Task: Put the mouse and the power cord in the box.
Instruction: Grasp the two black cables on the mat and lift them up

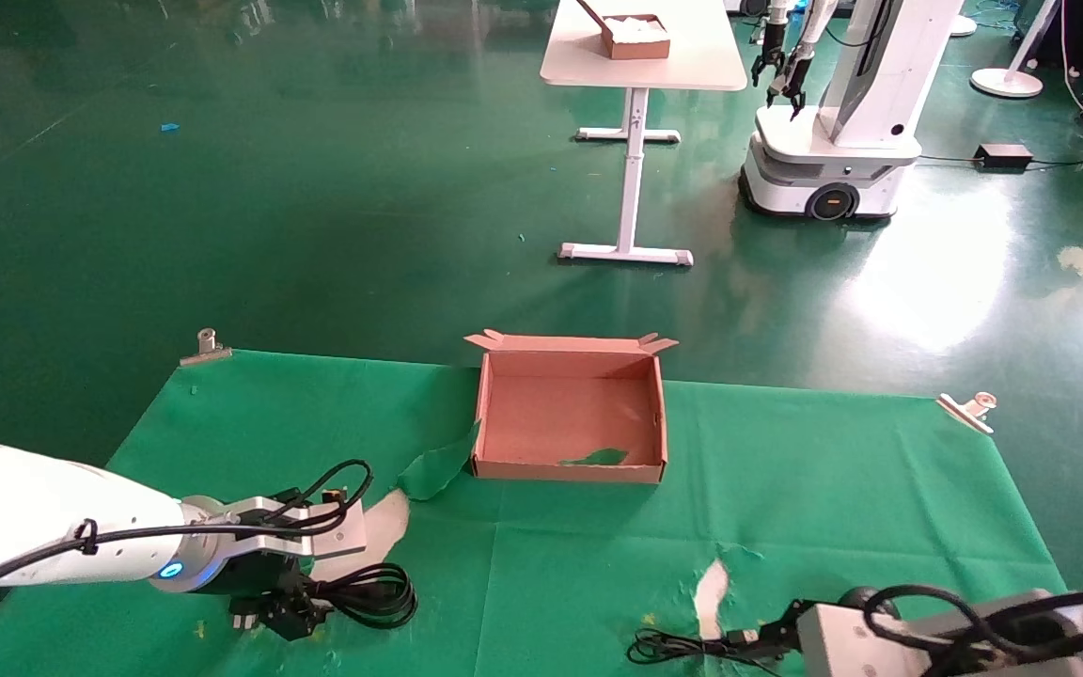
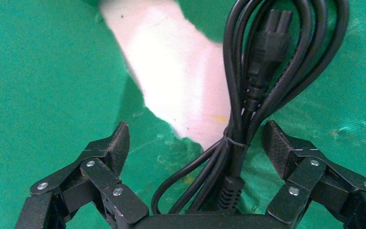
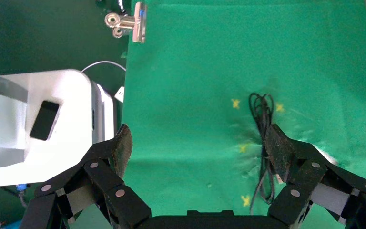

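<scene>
My gripper is going to lift the bundle [image 1: 690, 647], and it will stay together with the mouse hanging below, because the thin cable's loops [image 1: 652, 647] lie gathered in a narrow bundle.
The power cord [image 1: 370, 594] lies bundled in loops near the table's front left, and its loops and plug [image 2: 248, 95] fill the left wrist view. My left gripper [image 2: 196, 140] is open and low over it, with the tied bundle between the fingers [image 2: 118, 142], which do not touch it. In the head view that gripper [image 1: 290, 609] sits at the cord's left end. The box [image 1: 568, 467] stands open and upright at mid-table. The mouse [image 1: 861, 596] is mostly hidden behind my right wrist, with its thin cable [image 1: 682, 647] trailing left. My right gripper [image 3: 198, 145] is open above the cloth, beside that cable [image 3: 262, 114].
The green cloth [image 1: 833, 489] has torn patches showing white table [image 1: 713, 588]. Metal clips [image 1: 966, 410] hold its corners, and one clip [image 3: 128, 24] shows in the right wrist view. Beyond are a white table [image 1: 645, 66] with a smaller box and another robot [image 1: 833, 141].
</scene>
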